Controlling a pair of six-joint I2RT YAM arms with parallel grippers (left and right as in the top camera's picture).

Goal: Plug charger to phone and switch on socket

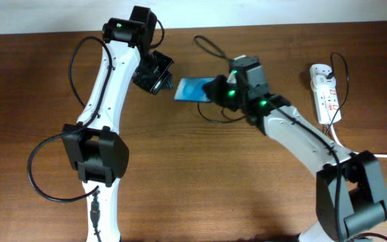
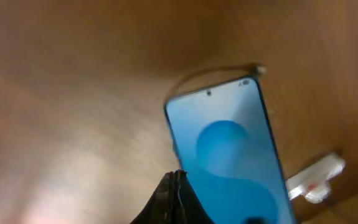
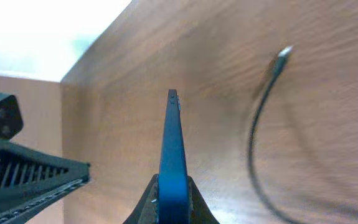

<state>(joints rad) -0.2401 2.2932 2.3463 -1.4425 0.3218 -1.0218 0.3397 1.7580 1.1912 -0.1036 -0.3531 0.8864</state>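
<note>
The phone is held in my right gripper by its lower end, where the charger has to go, so my left gripper should first grab the phone's camera end.
The phone, with its bright blue screen, is held off the table by my right gripper, which is shut on its right end. In the right wrist view the phone stands edge-on between the fingers. My left gripper is shut and empty just left of the phone; its closed fingertips sit at the edge of the phone. The charger cable lies curved on the table, its small plug free; the plug also shows in the left wrist view. The white socket strip lies at the far right.
The wooden table carries the strip's thick white cord toward the right edge. A loop of my right gripper's own wire shows behind the phone. The left arm's gripper body shows at the left of the right wrist view.
</note>
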